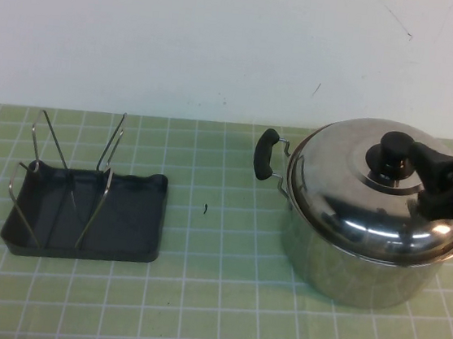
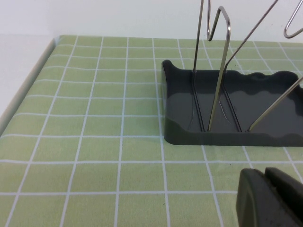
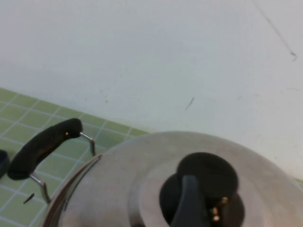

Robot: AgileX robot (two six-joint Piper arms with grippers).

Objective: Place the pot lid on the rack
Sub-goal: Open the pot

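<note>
The knob [image 1: 387, 163] stands free beside the right gripper's open fingers, so the robot should keep moving that gripper across the pot lid until its fingers straddle the black knob [image 1: 396, 148], then close them.
The pot lid [image 1: 355, 192], domed shiny steel with a black knob [image 1: 392, 152], sits on the steel pot [image 1: 346, 265] at the right. My right gripper [image 1: 420, 177] is over the lid's right side, right next to the knob, and it looks open. In the right wrist view one finger [image 3: 187, 202] lies against the knob [image 3: 207, 174]; the other finger is out of frame. The rack [image 1: 115, 214], a dark grey tray with wire prongs, stands at the left. My left gripper [image 2: 266, 174] is shut and empty, low over the mat just in front of the rack [image 2: 222, 123].
The pot's black side handle [image 1: 266, 153] sticks out to the left towards the rack. Green checked mat [image 1: 212, 299] covers the table. A white wall runs close behind. The mat's left edge [image 2: 28, 85] shows in the left wrist view.
</note>
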